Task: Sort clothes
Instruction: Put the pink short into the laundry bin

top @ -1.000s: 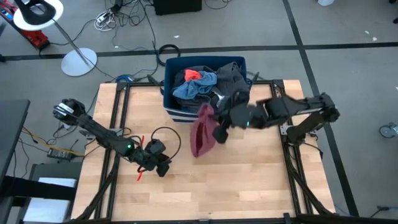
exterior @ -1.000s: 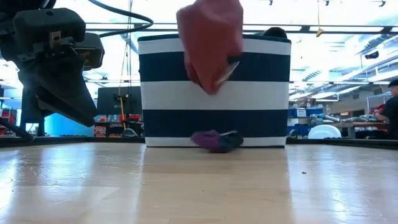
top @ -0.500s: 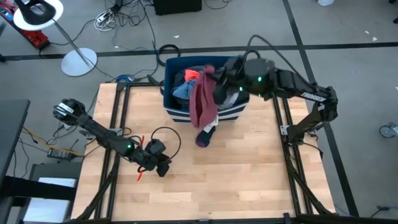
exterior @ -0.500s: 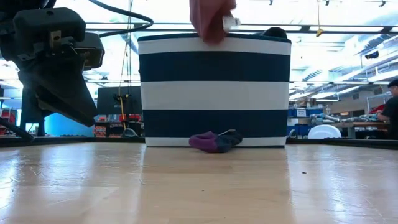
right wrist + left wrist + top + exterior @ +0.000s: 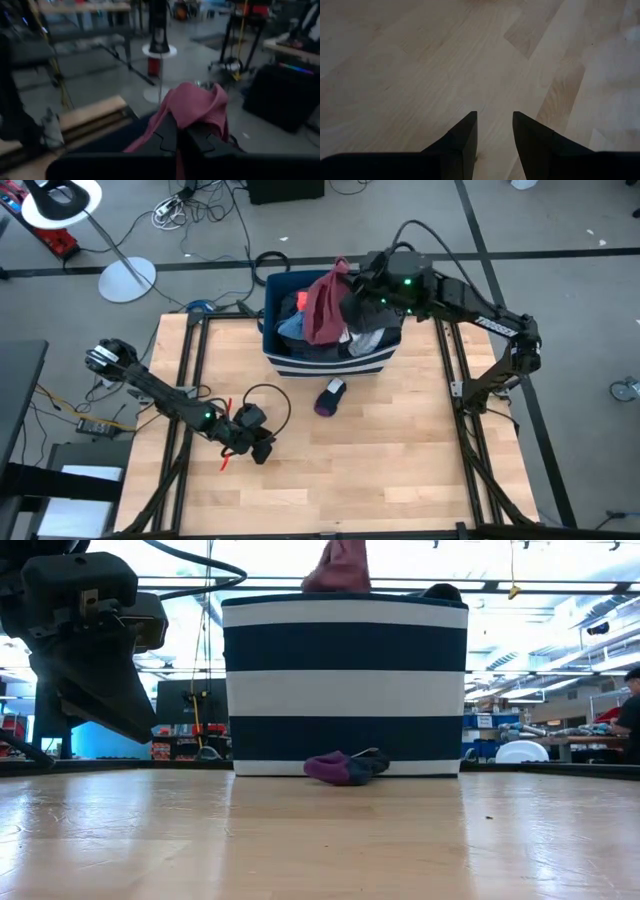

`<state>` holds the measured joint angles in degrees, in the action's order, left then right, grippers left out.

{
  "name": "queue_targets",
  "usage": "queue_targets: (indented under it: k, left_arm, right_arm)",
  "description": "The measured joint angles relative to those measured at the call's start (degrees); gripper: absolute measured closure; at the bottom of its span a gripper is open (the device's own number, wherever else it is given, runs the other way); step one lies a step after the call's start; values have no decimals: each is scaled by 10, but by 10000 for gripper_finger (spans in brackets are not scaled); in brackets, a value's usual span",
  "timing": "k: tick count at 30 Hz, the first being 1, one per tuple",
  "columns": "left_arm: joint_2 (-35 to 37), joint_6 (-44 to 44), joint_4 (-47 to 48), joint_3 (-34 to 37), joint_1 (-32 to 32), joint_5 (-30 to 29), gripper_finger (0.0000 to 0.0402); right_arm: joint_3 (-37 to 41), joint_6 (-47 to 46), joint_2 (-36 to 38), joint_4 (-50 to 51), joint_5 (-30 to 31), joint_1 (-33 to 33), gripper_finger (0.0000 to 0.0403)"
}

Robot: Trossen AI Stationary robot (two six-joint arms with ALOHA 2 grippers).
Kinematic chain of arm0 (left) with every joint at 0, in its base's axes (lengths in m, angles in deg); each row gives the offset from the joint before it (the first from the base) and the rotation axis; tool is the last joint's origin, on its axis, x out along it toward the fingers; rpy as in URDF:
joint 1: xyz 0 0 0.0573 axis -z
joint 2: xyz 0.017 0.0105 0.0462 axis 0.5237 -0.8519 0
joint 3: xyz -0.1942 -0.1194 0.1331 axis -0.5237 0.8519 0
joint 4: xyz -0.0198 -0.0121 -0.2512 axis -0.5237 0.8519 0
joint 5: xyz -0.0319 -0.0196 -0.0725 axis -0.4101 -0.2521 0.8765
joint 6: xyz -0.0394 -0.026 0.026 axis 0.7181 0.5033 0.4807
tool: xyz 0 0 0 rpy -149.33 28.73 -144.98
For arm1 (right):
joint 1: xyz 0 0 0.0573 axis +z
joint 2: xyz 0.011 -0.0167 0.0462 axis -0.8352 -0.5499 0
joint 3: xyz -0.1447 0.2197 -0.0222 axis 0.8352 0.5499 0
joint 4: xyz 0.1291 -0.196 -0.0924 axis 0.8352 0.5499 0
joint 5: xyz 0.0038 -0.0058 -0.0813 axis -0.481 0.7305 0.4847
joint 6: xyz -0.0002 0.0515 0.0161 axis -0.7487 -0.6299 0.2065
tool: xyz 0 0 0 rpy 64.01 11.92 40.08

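The maroon garment (image 5: 326, 306) is hanging inside the rim of the striped bin. My right gripper should keep moving it down until it lies on the clothes inside (image 5: 293, 327), and then let go.
My right gripper (image 5: 352, 288) is over the blue-and-white striped bin (image 5: 330, 366), shut on a maroon garment (image 5: 322, 302). The garment also shows above the bin's rim in the low view (image 5: 340, 564). The bin (image 5: 345, 690) holds blue, orange-red, grey and black clothes (image 5: 318, 315). A small purple and dark sock (image 5: 330, 395) lies on the table just in front of the bin and shows in the low view (image 5: 345, 767). My left gripper (image 5: 262, 450) is open and empty, low over the table near its left front (image 5: 494, 127). My right gripper pinches a bunched upper fold of the maroon garment (image 5: 192, 112) between its two fingers (image 5: 167, 135). The fingers come roughly level from the table's right side. The garment hangs below them over the bin; I cannot tell whether its lower end rests on the clothes.
The bin stands at the table's far edge, in the middle. Bare wood (image 5: 400, 450) spreads in front of it. A black cable loop (image 5: 268, 402) lies by my left arm. Beyond the table is a floor with a lamp base (image 5: 127, 278) and cables.
My right gripper has risen and gone toward the table's far edge, from in front of the bin to over it. The maroon garment has gone with it, from hanging in front of the bin to over the clothes inside. The sock has stayed on the table.
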<state>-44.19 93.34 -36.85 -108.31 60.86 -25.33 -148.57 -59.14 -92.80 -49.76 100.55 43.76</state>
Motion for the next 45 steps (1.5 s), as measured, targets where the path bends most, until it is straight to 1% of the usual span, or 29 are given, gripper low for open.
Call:
queue_targets:
  k: [2, 6, 11, 15, 19, 24, 28, 33, 36, 40, 45]
  left_arm:
    - [0, 0, 0, 0, 0, 0, 273]
    - [0, 0, 0, 0, 0, 0, 273]
    - [0, 0, -10, 0, 0, 0, 273]
    - [0, 0, -24, 0, 0, 0, 273]
    - [0, 0, -40, 0, 0, 0, 273]
    - [0, 0, -64, 0, 0, 0, 273]
    - [0, 0, -86, 0, 0, 0, 273]
    - [0, 0, -115, 0, 0, 0, 273]
    - [0, 0, -135, 0, 0, 0, 273]
    - [0, 0, -156, 0, 0, 0, 273]
    - [0, 0, -179, 0, 0, 0, 273]
  right_arm:
    - [29, -7, 0, 3, -11, -12, 399]
    - [100, -32, -1, 1, -61, -34, 399]
    - [210, -59, -1, -61, -109, -56, 399]
    - [276, -73, -1, -116, -134, -78, 399]
    - [320, -100, 0, -120, -147, -103, 399]
    - [364, -128, 1, -106, -207, -133, 399]
    - [397, -130, 2, -109, -223, -145, 399]
    - [412, -133, 2, -117, -226, -149, 394]
    - [406, -131, 1, -133, -247, -146, 381]
    - [379, -140, 0, -141, -261, -138, 346]
    - [337, -147, 2, -113, -266, -139, 284]
